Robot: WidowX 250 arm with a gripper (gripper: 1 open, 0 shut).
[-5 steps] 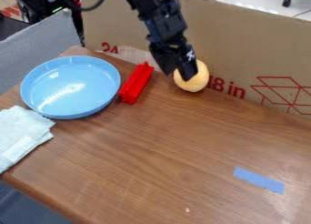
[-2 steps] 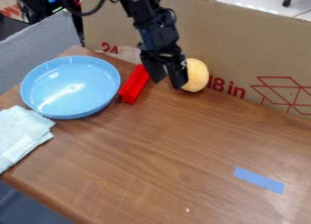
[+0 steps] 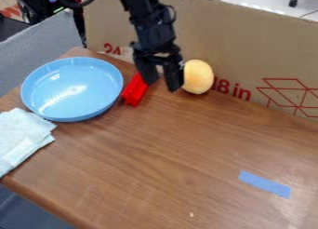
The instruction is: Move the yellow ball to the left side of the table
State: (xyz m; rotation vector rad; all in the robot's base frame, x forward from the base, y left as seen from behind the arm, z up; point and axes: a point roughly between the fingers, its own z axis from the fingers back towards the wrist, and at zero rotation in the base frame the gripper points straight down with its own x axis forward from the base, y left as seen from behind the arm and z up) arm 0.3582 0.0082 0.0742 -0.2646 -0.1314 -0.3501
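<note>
My open gripper is low in the gap beside the red block, the yellow ball outside its fingers, so I should rise clear and move over the ball.
The yellow ball rests on the brown wood-grain table at the back, against the cardboard box wall. My gripper hangs open just left of the ball, between it and the red block. Its dark fingers point down, with nothing between them. The right finger stands close beside the ball; whether it touches is unclear.
A blue plate sits at the left. A pale cloth lies at the front-left corner. A strip of blue tape is stuck at the front right. The cardboard box wall with red print runs along the back.
My gripper has moved left, off the ball, which now shows in full at its right. The ball has stayed at the back by the box wall.
</note>
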